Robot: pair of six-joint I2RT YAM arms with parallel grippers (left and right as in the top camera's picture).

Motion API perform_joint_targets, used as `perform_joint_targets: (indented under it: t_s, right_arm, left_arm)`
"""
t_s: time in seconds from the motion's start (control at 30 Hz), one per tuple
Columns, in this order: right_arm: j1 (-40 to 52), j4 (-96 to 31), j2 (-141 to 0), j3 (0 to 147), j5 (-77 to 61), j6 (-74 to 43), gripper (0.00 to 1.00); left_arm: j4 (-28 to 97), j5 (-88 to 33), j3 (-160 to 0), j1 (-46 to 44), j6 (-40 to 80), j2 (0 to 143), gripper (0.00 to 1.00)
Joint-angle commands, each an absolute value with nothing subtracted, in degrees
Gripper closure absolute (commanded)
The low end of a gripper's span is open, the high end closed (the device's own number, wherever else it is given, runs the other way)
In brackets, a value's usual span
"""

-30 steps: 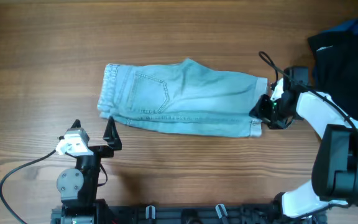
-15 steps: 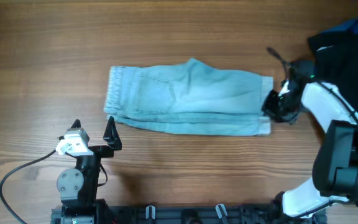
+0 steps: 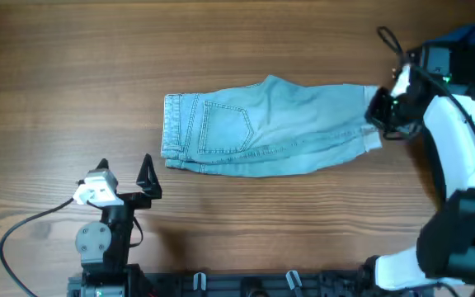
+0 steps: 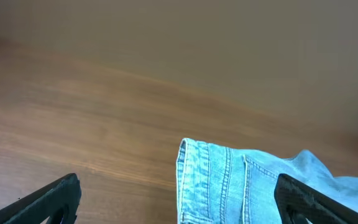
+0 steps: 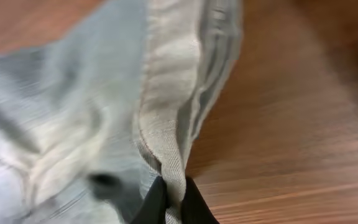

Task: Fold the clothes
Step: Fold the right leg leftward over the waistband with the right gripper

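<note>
The robot's right gripper has the hem (image 3: 373, 139) at the opposite end from the waistband, so it should next bring the hem across the garment until the hem gets to the waistband.
The light blue denim garment (image 3: 262, 128) lies across the middle of the wooden table, waistband and back pocket at the left, leg hems at the right. My right gripper (image 3: 375, 111) is shut on the hem at the garment's right end; the wrist view shows the pale hem (image 5: 166, 106) pinched between the black fingertips (image 5: 169, 200). My left gripper (image 3: 144, 180) is open and empty, just below and left of the waistband; its view shows the waistband (image 4: 204, 180) between its two fingers (image 4: 179, 202).
A dark black and blue cloth pile (image 3: 460, 58) sits at the far right edge behind the right arm. The left arm's base and cable (image 3: 97, 239) stand at the front left. Bare wooden table (image 3: 72, 82) surrounds the garment.
My right gripper has pulled the hem to the right and farther back, dragging the whole garment rightward. The left arm has not moved.
</note>
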State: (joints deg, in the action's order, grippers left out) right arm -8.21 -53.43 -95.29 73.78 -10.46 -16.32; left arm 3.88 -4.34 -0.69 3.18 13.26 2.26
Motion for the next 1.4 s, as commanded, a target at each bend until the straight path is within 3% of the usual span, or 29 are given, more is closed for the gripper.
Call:
perform_joint_targets:
  t_s: [0.0,0.27,0.5,0.93,1.37]
  right_arm:
    - [-1.4,-51.5,-92.4,75.3,-12.1,-15.1,0.96]
    - [17.6,-42.7,-92.4,75.3,-12.2,-24.5,0.96]
    - [27.9,-33.4,-92.5,75.3,-17.7,-32.7,0.96]
    - [38.8,-22.0,-100.9,75.3,-18.1,-39.6,0.96]
    - [42.4,-14.1,-105.5,75.3,-19.7,-45.9,0.96]
  left_arm:
    - [4.1,-4.8,-0.3,3.7,14.2,3.8,0.00]
    - [4.0,-4.8,-0.3,3.7,14.2,5.1,0.00]
    - [4.0,-4.8,-0.3,3.7,14.2,5.1,0.00]
    - [4.1,-4.8,-0.3,3.7,14.2,5.1,0.00]
    - [4.1,-4.8,-0.3,3.7,14.2,5.6,0.00]
